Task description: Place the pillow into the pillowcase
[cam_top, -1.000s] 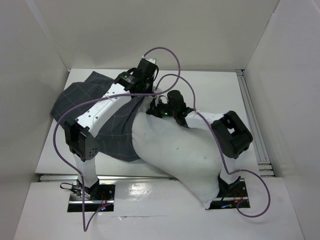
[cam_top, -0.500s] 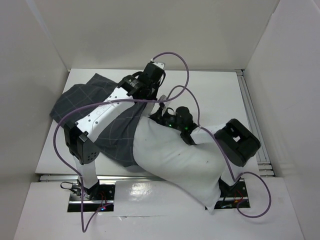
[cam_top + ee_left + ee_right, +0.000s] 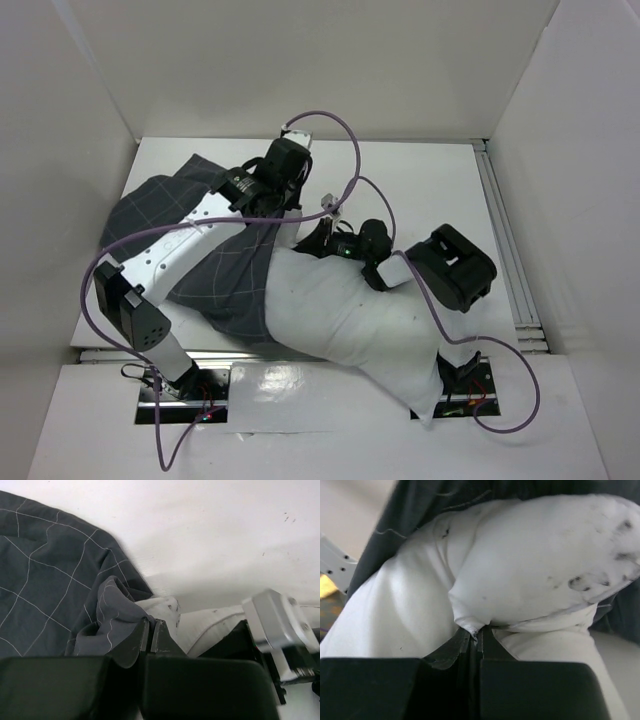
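My left gripper should, with the pillow's corner [image 3: 169,608] outside the edge of the pillowcase's opening, pull that edge [image 3: 123,602] over it before my right gripper opens and moves away.
The white pillow [image 3: 350,315] lies slanted from the table's middle to the front right. Its upper left end sits in the mouth of the dark grey checked pillowcase [image 3: 205,275], which spreads to the left. My left gripper [image 3: 290,220] is shut on the pillowcase's mouth edge; in the left wrist view [image 3: 150,624] grey cloth [image 3: 60,590] bunches at its fingertips beside the pillow [image 3: 200,625]. My right gripper [image 3: 320,238] is shut on a pinched fold of the pillow [image 3: 520,575] in the right wrist view [image 3: 478,631], with the pillowcase [image 3: 445,495] over the pillow's far end.
White walls [image 3: 90,120] enclose the table on three sides. A rail [image 3: 505,250] runs along the right edge. Purple cables [image 3: 345,130] loop above both arms. The right arm's elbow [image 3: 455,265] hangs over the pillow's right side.
The left arm's elbow has swung left and forward, and its gripper has pulled the pillowcase edge. The pillow's upper end has shifted slightly toward the front and lies partly under the grey cloth. The right elbow moved left.
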Motion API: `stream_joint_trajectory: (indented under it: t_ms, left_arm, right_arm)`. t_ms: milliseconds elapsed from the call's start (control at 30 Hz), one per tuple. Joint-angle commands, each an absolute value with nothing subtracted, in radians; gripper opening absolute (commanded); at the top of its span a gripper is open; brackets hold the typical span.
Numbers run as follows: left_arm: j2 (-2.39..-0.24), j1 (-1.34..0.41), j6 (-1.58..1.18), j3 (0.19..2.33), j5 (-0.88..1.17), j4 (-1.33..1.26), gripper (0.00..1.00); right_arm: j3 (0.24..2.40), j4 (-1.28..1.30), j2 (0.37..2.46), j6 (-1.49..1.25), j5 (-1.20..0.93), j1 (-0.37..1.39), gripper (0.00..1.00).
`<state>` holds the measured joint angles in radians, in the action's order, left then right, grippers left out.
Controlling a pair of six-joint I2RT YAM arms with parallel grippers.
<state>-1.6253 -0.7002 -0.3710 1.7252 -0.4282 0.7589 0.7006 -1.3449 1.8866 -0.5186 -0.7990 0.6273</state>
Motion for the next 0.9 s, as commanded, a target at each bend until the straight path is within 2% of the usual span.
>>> stream_joint_trajectory:
  t_ms: [0,233,333,400,500,600,733,867]
  left_arm:
    - [-1.643,-0.707,-0.394,1.741,-0.459,0.557,0.0]
    - [-1.709,-0.696,-0.394,1.75,-0.523,0.551,0.0]
    - [-1.77,-0.696,-0.405,1.821,-0.523,0.569,0.0]
    - [-1.792,-0.696,-0.396,1.876,-0.468,0.569,0.0]
    - [-1.792,-0.706,-0.373,1.899,-0.428,0.502,0.0]
    - [-1.802,-0.716,-0.373,1.945,-0.348,0.523,0.0]
    - [-1.72,-0.761,-0.364,1.83,-0.27,0.479,0.0]
    - [-1.51,-0.805,-0.377,1.578,-0.149,0.401,0.0]
  right_arm:
    - [0.666,-1.893,2.005,-0.796,-1.091,0.647,0.0]
    - [0.583,-1.868,1.819,-0.68,-1.124,0.647,0.0]
    - [0.583,-1.809,1.793,-0.638,-1.144,0.687,0.0]
    - [0.617,-1.74,1.825,-0.591,-1.144,0.725,0.0]
    - [0.655,-1.891,1.92,-0.687,-1.17,0.767,0.0]
    - [0.681,-1.891,2.004,-0.676,-1.114,0.793,0.0]
    - [0.722,-1.891,2.077,-0.686,-1.019,0.747,0.0]
    - [0.746,-1.891,2.091,-0.712,-0.834,0.684,0.0]
